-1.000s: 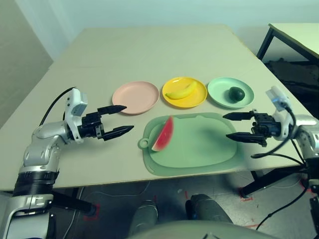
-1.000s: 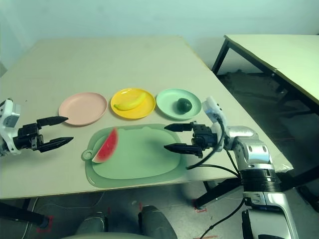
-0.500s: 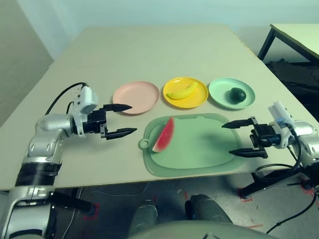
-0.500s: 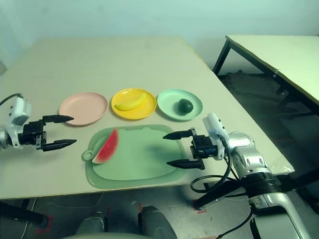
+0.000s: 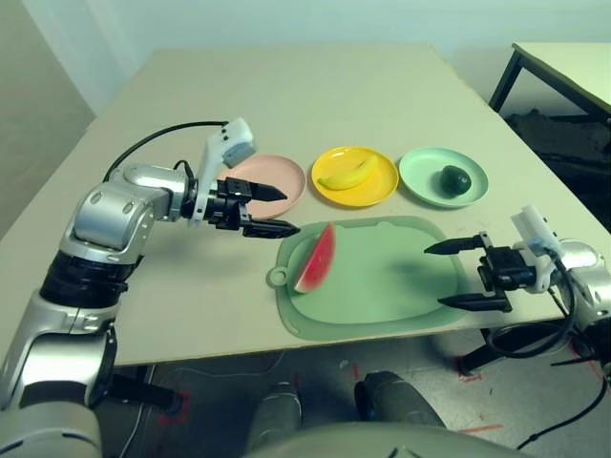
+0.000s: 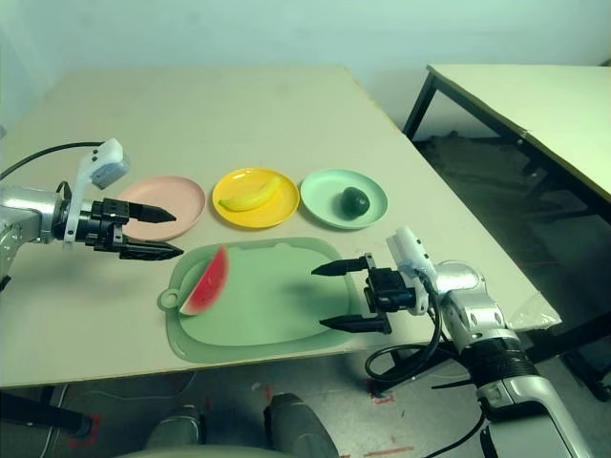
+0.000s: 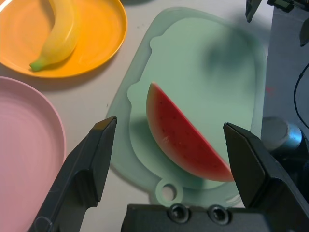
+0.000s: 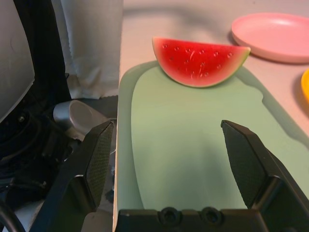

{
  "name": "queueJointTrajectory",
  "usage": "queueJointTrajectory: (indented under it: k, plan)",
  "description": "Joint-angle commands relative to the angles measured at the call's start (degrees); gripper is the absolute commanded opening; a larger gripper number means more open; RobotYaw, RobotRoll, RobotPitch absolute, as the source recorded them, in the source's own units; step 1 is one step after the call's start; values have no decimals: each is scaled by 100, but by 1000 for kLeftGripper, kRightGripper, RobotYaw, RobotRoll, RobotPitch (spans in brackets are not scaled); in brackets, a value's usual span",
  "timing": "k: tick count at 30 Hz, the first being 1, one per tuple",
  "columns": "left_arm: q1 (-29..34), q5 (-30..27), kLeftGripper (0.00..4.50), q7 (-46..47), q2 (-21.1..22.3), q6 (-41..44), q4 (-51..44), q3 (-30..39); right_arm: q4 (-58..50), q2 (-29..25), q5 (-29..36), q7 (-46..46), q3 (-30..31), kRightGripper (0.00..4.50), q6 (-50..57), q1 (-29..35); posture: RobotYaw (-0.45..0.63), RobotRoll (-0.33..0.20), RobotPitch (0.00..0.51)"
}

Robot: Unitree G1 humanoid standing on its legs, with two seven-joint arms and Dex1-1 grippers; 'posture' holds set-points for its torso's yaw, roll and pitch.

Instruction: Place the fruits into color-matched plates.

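Note:
The watermelon wedge (image 7: 186, 137) lies at a slant across my left gripper's open fingers, so I need to turn the gripper and bring its fingers down from above on both sides of the wedge's far end (image 5: 326, 239).
A red watermelon wedge (image 5: 316, 260) with green rind stands on the left part of the pale green cutting board (image 5: 382, 279). The banana (image 5: 347, 175) lies in the yellow plate (image 5: 382, 191). The dark avocado (image 5: 453, 179) sits in the mint green plate (image 5: 420, 172). The pink plate (image 5: 277, 170) holds no fruit. My left gripper (image 5: 288, 212) is open, hovering over the pink plate's front edge and pointing at the watermelon (image 7: 186, 142). My right gripper (image 5: 434, 277) is open over the board's right end, holding nothing.
The board's ring handle (image 5: 277, 278) points left toward the left arm. The table's near edge runs just below the board. A second table (image 5: 563, 67) stands at the far right. Cables trail from both wrists.
My left gripper has swung right and forward, from left of the pink plate to over its front edge near the watermelon. The right gripper has drawn back slightly toward the near edge.

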Motion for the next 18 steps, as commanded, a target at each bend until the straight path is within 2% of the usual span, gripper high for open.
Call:
queueJointTrajectory:
  k: [1, 2, 5, 8, 11, 14, 18]
  plan:
    - [-90, 735, 4500, -533, 179, -2286, 510, -282, -92, 26, -99, 14, -103, 4480, 70, 94, -200, 0, 25]
    - [-114, 855, 4500, -691, 185, -2824, 712, -308, -100, 32, -110, 14, -112, 4480, 78, 101, -200, 0, 25]
    - [-627, 1430, 4500, -1403, 122, -5505, 1964, -522, -133, 42, -143, 14, -134, 4480, 108, 129, -203, 0, 25]
    - [-1127, 1527, 4500, -2023, -226, -7439, 2882, -661, -166, 77, -176, 14, -171, 4480, 104, 194, -220, 0, 23]
    - [-1486, 1272, 4500, -2274, -438, -8925, 3441, -1170, -221, 125, -207, 14, -254, 4480, 116, 278, -239, 0, 21]
    - [-1767, 876, 4500, -2276, -433, -10231, 3770, -2117, -347, 182, -248, 11, -374, 4480, 150, 426, -261, 0, 20]
    - [-2123, 420, 4500, -2276, -261, -11421, 4025, -3512, -588, 239, -302, -49, -531, 4480, 240, 648, -295, 0, 17]
